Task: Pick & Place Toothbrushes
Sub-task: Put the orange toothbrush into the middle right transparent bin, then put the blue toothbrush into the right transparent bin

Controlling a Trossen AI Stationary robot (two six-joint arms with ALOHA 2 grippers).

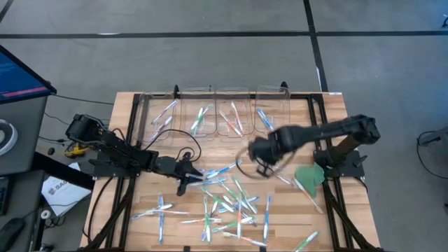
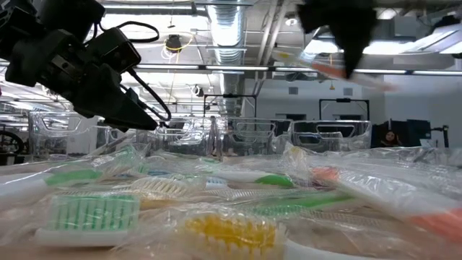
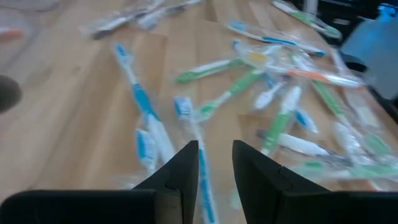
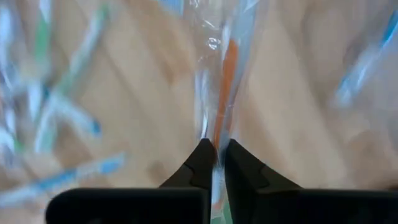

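My right gripper should carry on carrying the orange toothbrush (image 2: 374,79) until it hangs over the bin of orange toothbrushes (image 1: 233,117) and then let go, because the toothbrush hangs clear and matches that bin.
Many wrapped toothbrushes (image 1: 227,206) with blue, green and orange accents lie scattered flat on the wooden table. My left gripper (image 1: 185,180) hovers open at the pile's left edge. In its wrist view the left gripper (image 3: 215,169) has a finger on either side of a blue-and-white toothbrush (image 3: 198,168) lying below, without touching it. My right gripper (image 1: 263,166) is raised over the table's middle, shut on an orange toothbrush (image 4: 225,68) in a clear wrapper. In the low view, that right gripper (image 2: 354,50) hangs high above the pile. My right gripper pinches the orange toothbrush through its clear wrapper (image 4: 217,140) between the two fingers, which come from above and point down. The toothbrush is lifted clear of the table. In the low view the toothbrush (image 2: 346,74) sticks out slightly tilted to both sides of the fingertips.
Several clear bins (image 1: 213,112) stand in a row along the table's far edge, each with a few toothbrushes inside. A flat green leaf-shaped piece (image 1: 310,175) lies near the right arm's base. A monitor (image 1: 21,73) and papers sit off the table's left side.
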